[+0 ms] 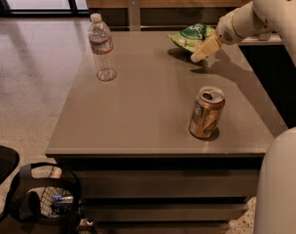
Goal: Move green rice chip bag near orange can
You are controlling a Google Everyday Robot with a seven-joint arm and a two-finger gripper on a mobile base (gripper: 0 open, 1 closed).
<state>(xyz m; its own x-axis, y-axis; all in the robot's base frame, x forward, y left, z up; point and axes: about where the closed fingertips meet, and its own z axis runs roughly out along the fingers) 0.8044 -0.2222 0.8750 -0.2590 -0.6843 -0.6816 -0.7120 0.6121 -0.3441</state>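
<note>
My gripper will make the green rice chip bag (pixel 191 35) hang out and down to one side when I lift it, because the gripper is at the bag's near edge.
The green rice chip bag (pixel 193 35) lies crumpled at the far right of the grey table (pixel 138 111). My gripper (pixel 202 51) comes in from the right on a white arm (pixel 255 13) and sits at the bag's near right edge, touching or just over it. The orange can (pixel 206 112) stands upright near the table's front right, well in front of the bag and the gripper.
A clear plastic water bottle (pixel 101 48) stands upright at the far left of the table. A dark counter (pixel 274 72) adjoins the table's right side. A black wire basket (pixel 46 199) sits on the floor at the front left. Part of my white arm (pixel 282 184) fills the lower right.
</note>
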